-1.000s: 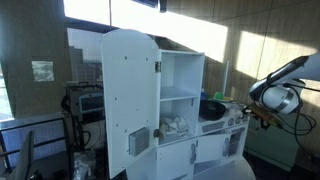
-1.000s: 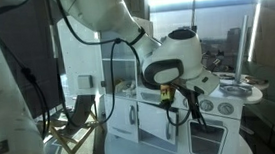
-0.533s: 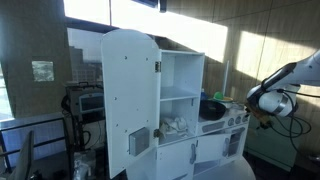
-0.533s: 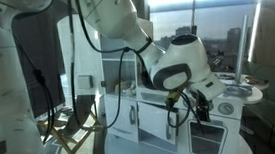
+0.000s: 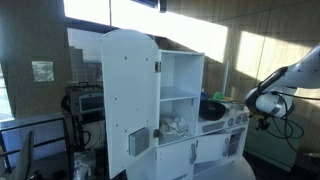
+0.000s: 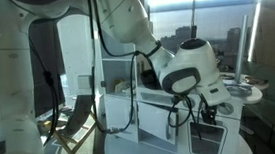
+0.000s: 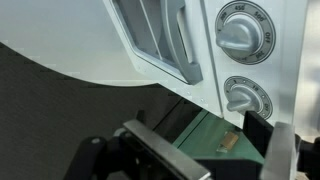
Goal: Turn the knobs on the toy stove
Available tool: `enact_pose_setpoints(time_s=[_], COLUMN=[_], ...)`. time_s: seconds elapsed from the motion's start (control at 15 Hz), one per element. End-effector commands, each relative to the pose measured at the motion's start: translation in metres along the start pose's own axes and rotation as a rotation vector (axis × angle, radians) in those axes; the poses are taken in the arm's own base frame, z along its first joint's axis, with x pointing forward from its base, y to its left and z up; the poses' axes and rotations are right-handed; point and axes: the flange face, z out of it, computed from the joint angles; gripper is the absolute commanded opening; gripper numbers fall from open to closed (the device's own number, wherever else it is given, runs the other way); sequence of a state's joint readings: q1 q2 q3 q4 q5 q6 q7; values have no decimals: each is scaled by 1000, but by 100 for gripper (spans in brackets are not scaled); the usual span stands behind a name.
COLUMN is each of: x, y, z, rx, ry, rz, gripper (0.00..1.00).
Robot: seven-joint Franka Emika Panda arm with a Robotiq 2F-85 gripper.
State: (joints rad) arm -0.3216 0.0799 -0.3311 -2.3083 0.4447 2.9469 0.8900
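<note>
My gripper's open fingers are pointing past the end of the stove's panel [image 7: 232,121], so I should move back and turn my gripper to line it up with the lower knob [image 7: 243,97].
The white toy stove [image 5: 236,128] is the low right part of a white toy kitchen. Its front panel carries two silver-grey round knobs, an upper knob [image 7: 240,35] and a lower knob [image 7: 243,98], beside the oven door handle [image 7: 172,45] in the wrist view. My gripper [image 7: 215,140] is open and empty, its dark fingers just short of the lower knob and touching nothing. In the second exterior view the gripper [image 5: 262,119] [image 6: 209,109] hangs right in front of the stove's knob panel and hides most of it.
The toy kitchen's tall white cabinet [image 5: 130,95] with open shelves stands beside the stove. A dark pot [image 5: 211,106] sits on the stovetop. The oven door [image 6: 209,141] is below the gripper. A cart [image 5: 85,105] stands behind the kitchen. The arm's own body [image 6: 133,27] fills the near side.
The arm has moved in toward the stove front over the last second. The gripper has come close to the knob panel. It stays open.
</note>
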Motion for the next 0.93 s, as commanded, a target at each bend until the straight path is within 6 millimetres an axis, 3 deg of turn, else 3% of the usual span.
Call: enact_pose_setpoints(time_s=[0.0, 0.13, 0.27, 0.53, 0.6, 0.87], x=[-4, -3, 7, 26, 15, 25], y=[-22, -38, -43, -26, -22, -15], z=[-39, -49, -47, -22, -30, -18], rx=[137, 204, 251, 289, 254, 254], ry=[-71, -121, -155, -251, -217, -241], rz=[25, 45, 71, 72, 94, 80], gripper=[100, 100, 100, 100, 100, 100])
